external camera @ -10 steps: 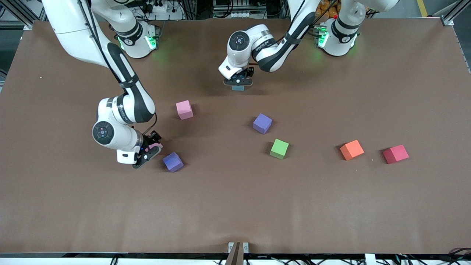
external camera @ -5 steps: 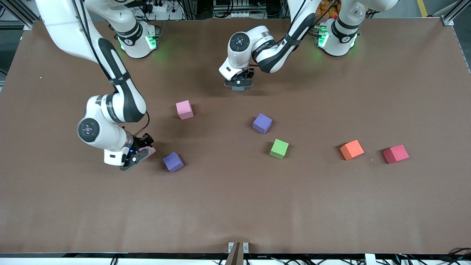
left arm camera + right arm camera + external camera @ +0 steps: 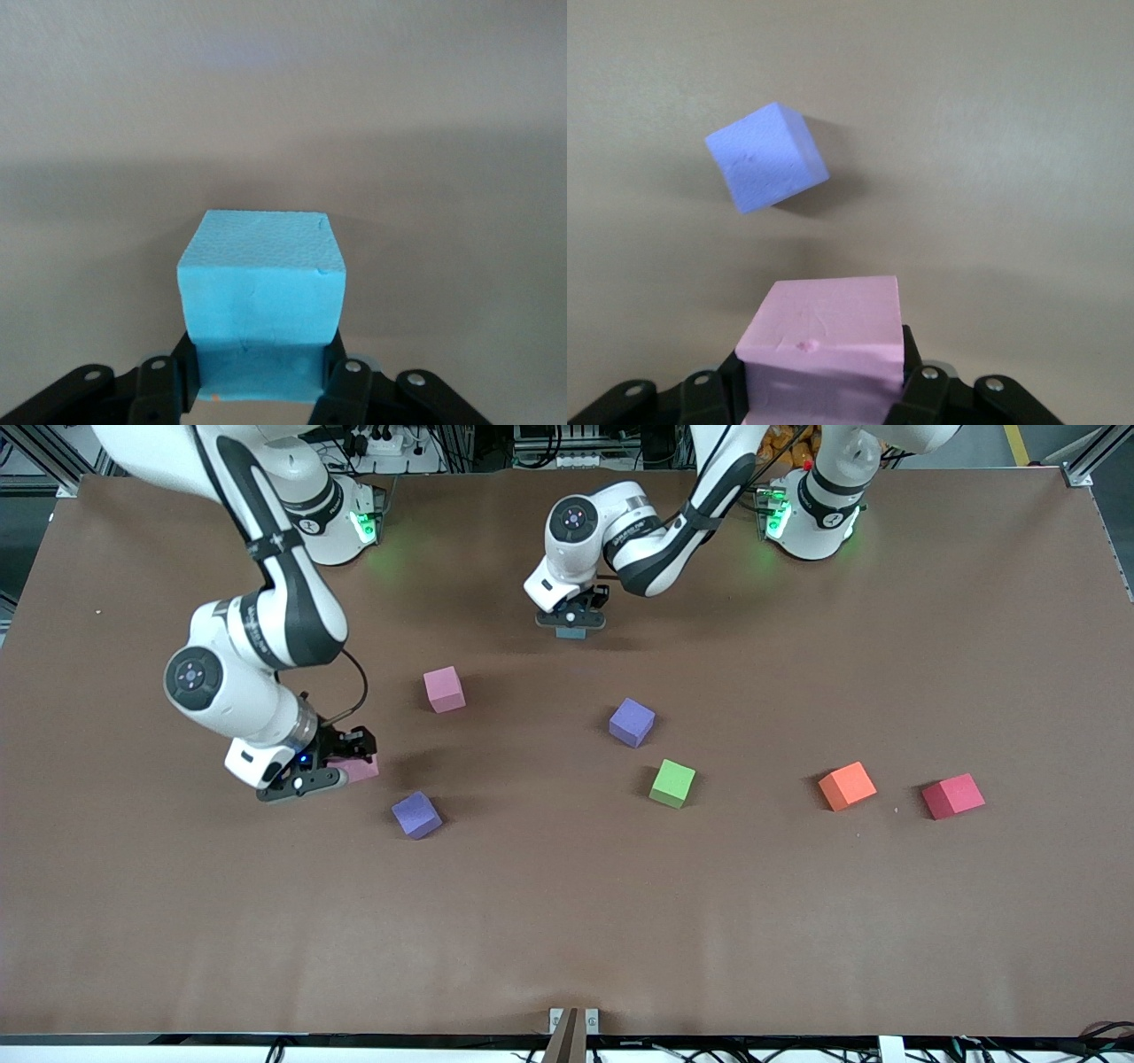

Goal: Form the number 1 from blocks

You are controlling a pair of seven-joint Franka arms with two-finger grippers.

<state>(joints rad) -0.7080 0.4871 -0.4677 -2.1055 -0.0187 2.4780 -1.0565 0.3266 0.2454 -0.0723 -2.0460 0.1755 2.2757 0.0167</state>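
The robot's left gripper is on the light blue block (image 3: 570, 633) and in the way of the pink block's place, so it should let go and take the lighter purple block (image 3: 632, 723) before the right gripper comes.
My left gripper (image 3: 571, 622) is shut on the light blue block (image 3: 571, 634), low over the table in front of the arm bases; in the left wrist view the block (image 3: 260, 283) fills the gripper (image 3: 257, 394). My right gripper (image 3: 331, 765) is shut on a pink block (image 3: 361, 769), raised over the table beside a dark purple block (image 3: 416, 815). Its wrist view shows that pink block (image 3: 824, 341) in the gripper (image 3: 824, 403) and the purple block (image 3: 766, 158) below. On the table lie a second pink block (image 3: 443, 689), a lighter purple block (image 3: 632, 722) and a green block (image 3: 672, 783).
An orange cube (image 3: 847, 786) and a red cube (image 3: 952, 795) lie toward the left arm's end of the brown table (image 3: 567, 921). The right arm's elbow (image 3: 266, 633) hangs over the table above its gripper.
My right gripper has carried the pink block up and toward the right arm's end, away from the dark purple block. The left gripper with the blue block has shifted slightly toward the bases.
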